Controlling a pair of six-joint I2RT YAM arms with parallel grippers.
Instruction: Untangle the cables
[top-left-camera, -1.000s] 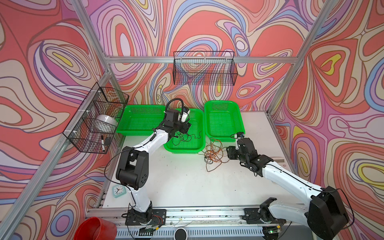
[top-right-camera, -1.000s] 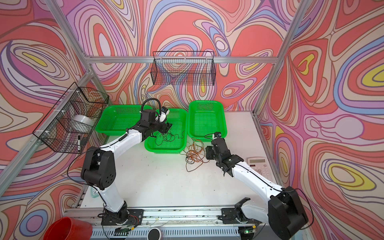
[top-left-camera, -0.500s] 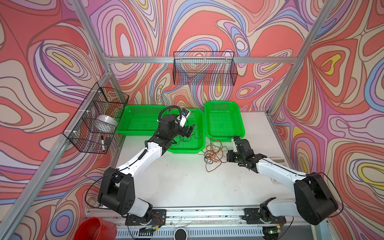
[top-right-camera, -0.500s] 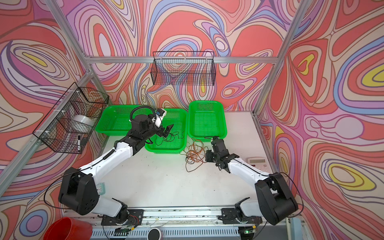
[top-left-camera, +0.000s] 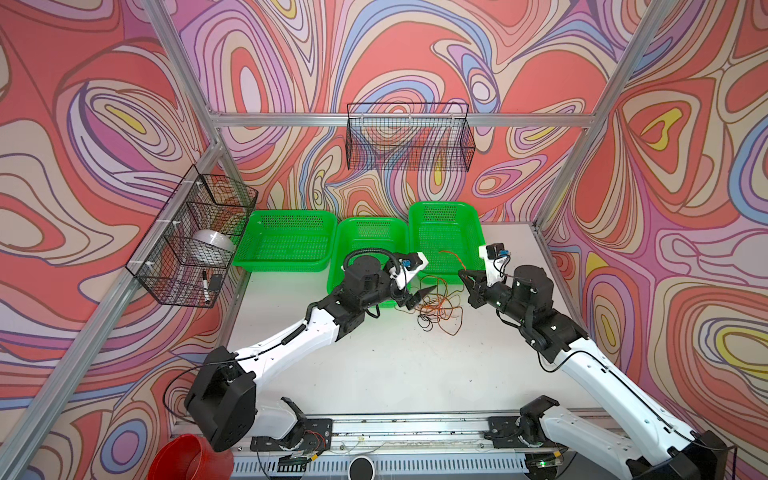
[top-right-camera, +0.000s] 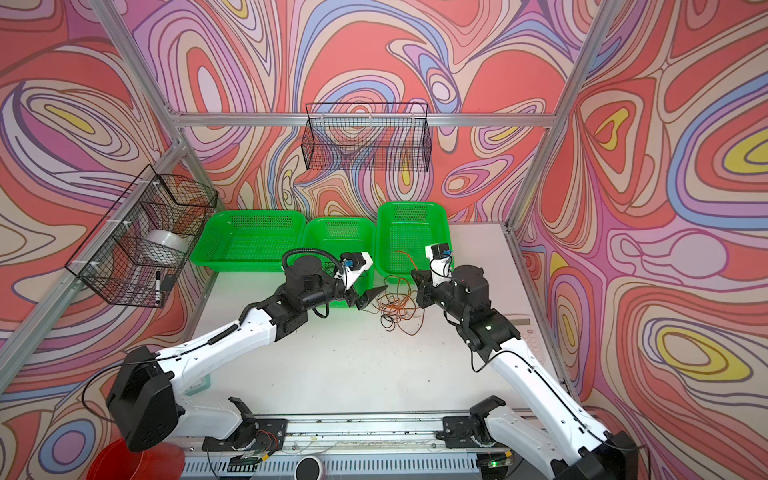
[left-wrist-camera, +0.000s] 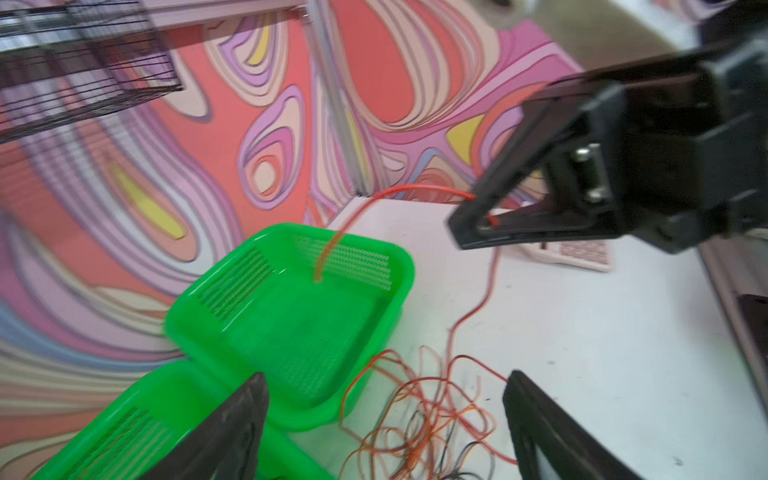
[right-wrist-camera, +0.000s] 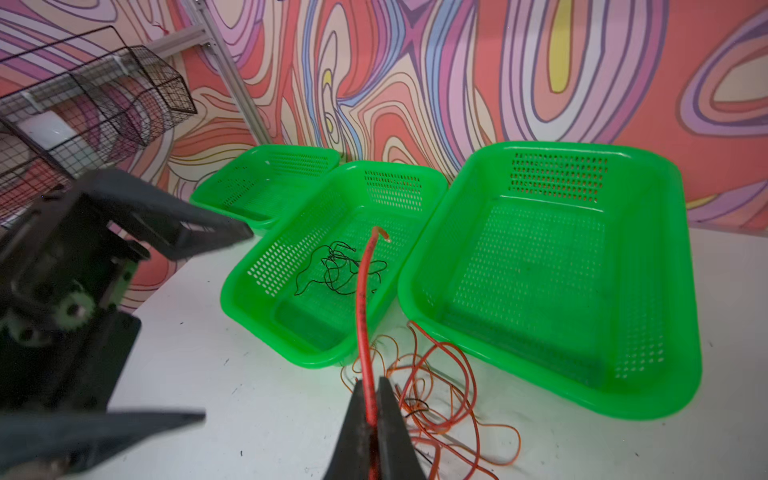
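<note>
The red cable goes down into the tangle (top-left-camera: 437, 302), so my left gripper should grab and raise the red cable (top-left-camera: 456, 257) while my right gripper gets its lower part free.
A tangle of red and orange-brown cables (top-left-camera: 436, 309) (top-right-camera: 395, 309) lies on the white table in front of the green baskets, with a few dark strands in it. My right gripper (right-wrist-camera: 370, 384) (top-left-camera: 461, 272) is shut on the red cable (right-wrist-camera: 363, 299), above the tangle's right side. The cable's free end sticks up past the jaws towards the baskets. A thin black cable (right-wrist-camera: 336, 266) lies loose in the middle basket (right-wrist-camera: 249, 266). My left gripper (left-wrist-camera: 386, 386) (top-left-camera: 417, 297) hangs open at the tangle's left edge, holding nothing.
Three green baskets stand along the back: left (top-left-camera: 291, 212), middle (top-left-camera: 372, 220), right (top-left-camera: 442, 204). Black wire baskets hang on the left wall (top-left-camera: 195, 237) and back wall (top-left-camera: 409, 137). A pale calculator (left-wrist-camera: 573, 253) lies near the table's right edge. A red bucket (top-left-camera: 187, 457) stands below the front left.
My left gripper has come out of the middle basket, open, over to the tangle. My right gripper has shut on the red cable and lifted it off the table.
</note>
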